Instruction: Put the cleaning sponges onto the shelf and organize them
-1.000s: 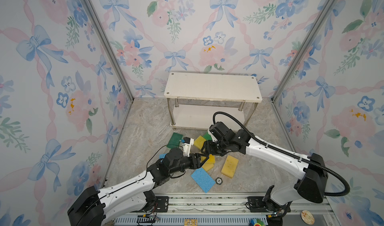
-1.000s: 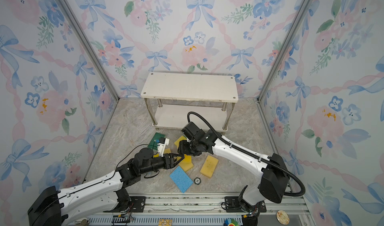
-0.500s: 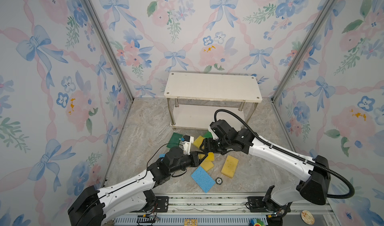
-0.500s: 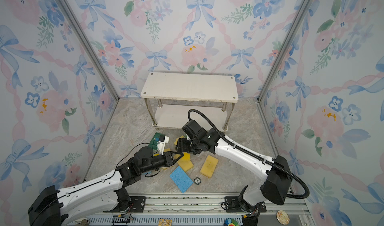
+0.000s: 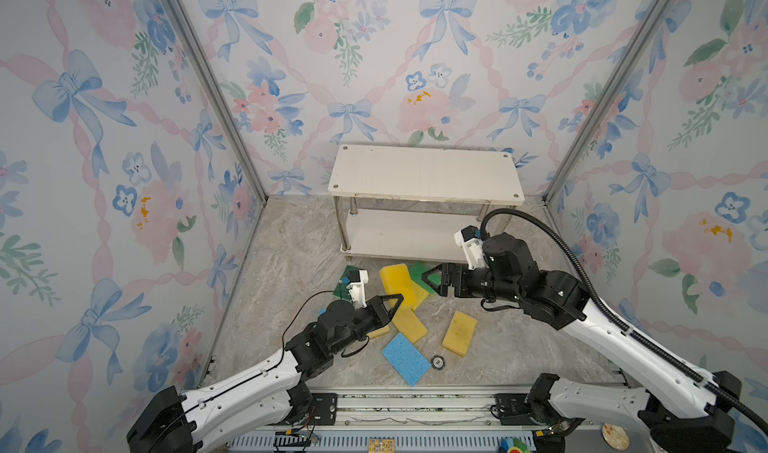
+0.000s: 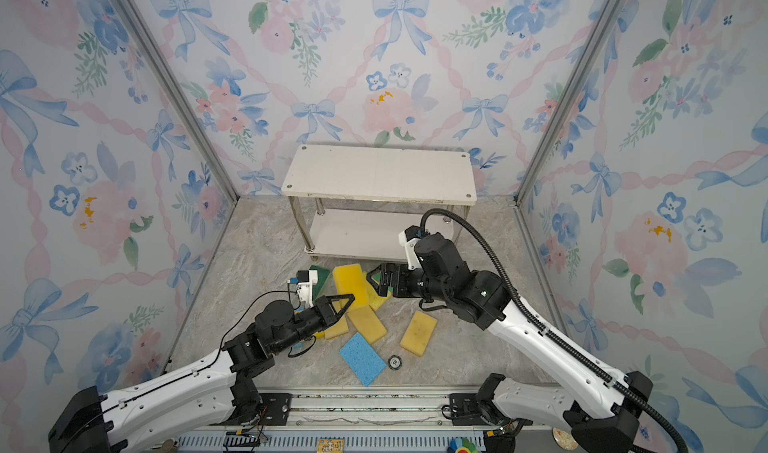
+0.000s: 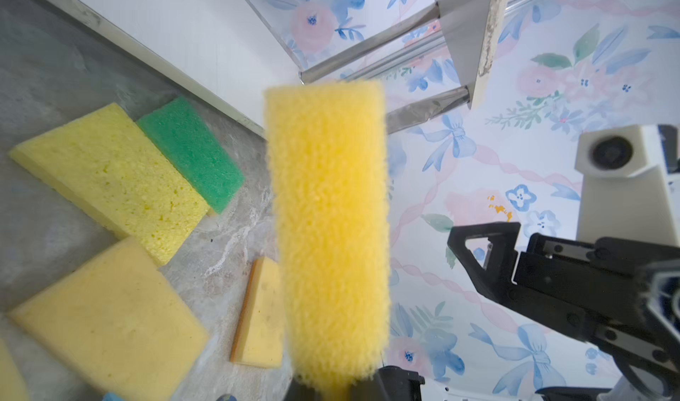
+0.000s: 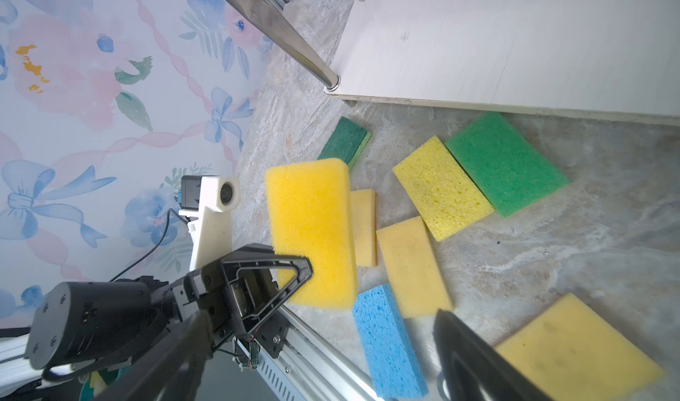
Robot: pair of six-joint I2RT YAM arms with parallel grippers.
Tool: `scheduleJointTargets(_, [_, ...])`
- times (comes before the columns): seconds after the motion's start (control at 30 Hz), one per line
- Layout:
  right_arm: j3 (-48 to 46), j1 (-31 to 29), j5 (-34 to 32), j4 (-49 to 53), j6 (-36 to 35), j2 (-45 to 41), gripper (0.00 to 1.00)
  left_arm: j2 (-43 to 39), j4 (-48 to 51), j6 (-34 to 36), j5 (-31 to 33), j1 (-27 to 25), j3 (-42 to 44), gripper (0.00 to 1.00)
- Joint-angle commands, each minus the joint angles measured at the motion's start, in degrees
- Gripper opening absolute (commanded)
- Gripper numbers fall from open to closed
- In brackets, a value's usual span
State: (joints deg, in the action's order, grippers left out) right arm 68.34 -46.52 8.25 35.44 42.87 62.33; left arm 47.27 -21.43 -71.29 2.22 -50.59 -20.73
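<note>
I expect the bright yellow sponge (image 5: 394,277) to stay straight when I carry it to the shelf, because it stands straight above the grip at its lower end (image 8: 294,274).
My left gripper (image 5: 390,302) is shut on the lower end of a bright yellow sponge (image 5: 395,281), which stands up off the floor, as the left wrist view shows (image 7: 327,215). Just right of that sponge my right gripper (image 5: 432,280) is open and holds nothing; its fingers (image 8: 474,355) are spread wide. More sponges lie on the floor: blue (image 5: 405,357), yellow (image 5: 459,332), tan (image 5: 409,324), pale yellow (image 8: 441,187), green (image 8: 506,161) and a dark green scourer (image 8: 344,139). The two-tier white shelf (image 5: 424,174) stands behind, with both boards bare (image 6: 378,172).
A small round black-and-white disc (image 5: 437,362) lies by the blue sponge. The shelf's chrome legs (image 5: 341,226) stand just behind the sponge pile. Flowered walls close the left, back and right; a metal rail (image 5: 374,405) runs along the front edge.
The two grippers met at the bright yellow sponge. The left one closed on it and the right one opened and drew back to the right.
</note>
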Motion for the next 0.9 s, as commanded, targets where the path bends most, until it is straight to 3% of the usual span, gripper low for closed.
scheduleJointTargets(0.0, [-3.59,0.5,3.01,-1.05,2.48,0.49,1.0,-1.21,-3.84,-5.21,5.65,0.14,1.46,0.1])
scheduleJointTargets(0.2, [-9.35,0.52,7.3,-10.51,8.4,1.01,0.88,-0.69,-5.5,-5.88,6.05,0.14,0.99,0.1])
scheduleJointTargets(0.53, [-8.12,-1.35,10.65,-17.67,10.98,8.59,0.76,-2.08,-6.96,-5.66,5.0,0.09,1.56,0.1])
scheduleJointTargets(0.87, [-6.83,-2.63,11.29,-20.5,12.32,12.46,0.55,-3.1,-6.91,-5.44,4.79,0.14,1.91,0.1])
